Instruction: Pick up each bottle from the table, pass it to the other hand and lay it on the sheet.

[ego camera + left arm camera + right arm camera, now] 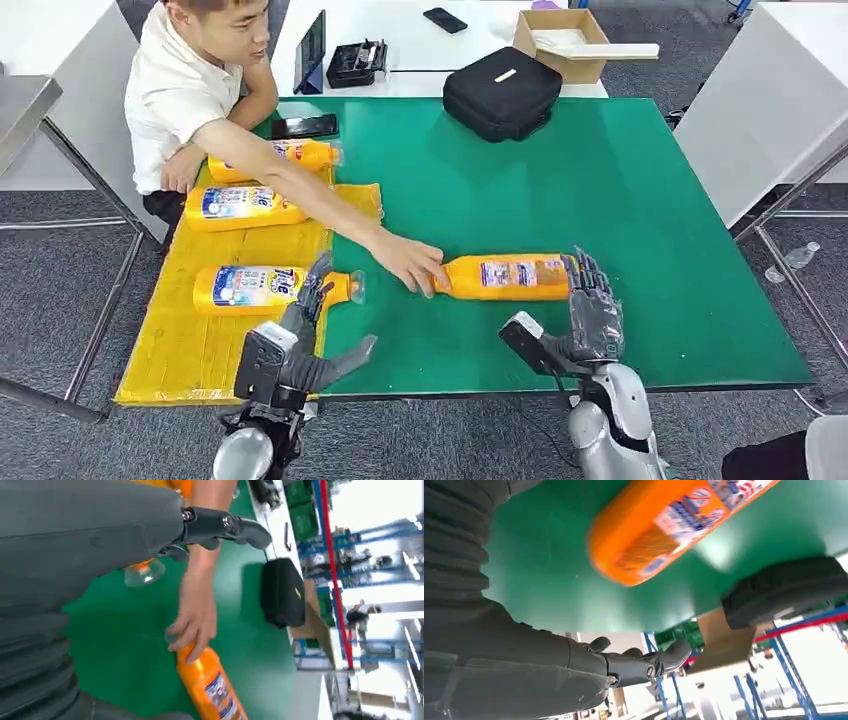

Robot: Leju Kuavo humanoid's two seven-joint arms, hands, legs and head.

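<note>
The orange bottle's small-print label (522, 273) is facing up, and its Tide label is hidden underneath. The Tide label will show when I pass the bottle and lay it down.
An orange bottle (505, 277) lies on its side on the green table (600, 180); a person's hand (410, 263) holds its neck end. My right hand (592, 312) is open, fingers upright just beside the bottle's base, with nothing in it. The right wrist view shows that base (664, 530) close ahead of my right hand (524, 665). My left hand (308, 325) is open at the edge of the yellow sheet (180, 350), near the clear cap (144, 572) of a bottle (262, 288) lying on the sheet. Two more bottles (245, 207) (270, 155) lie farther back on it.
The person sits at the table's far left, arm stretched across the sheet and table. A black bag (500, 92) rests at the table's far edge and a phone (303, 126) at the far left. Behind stands a white table with a cardboard box (560, 40).
</note>
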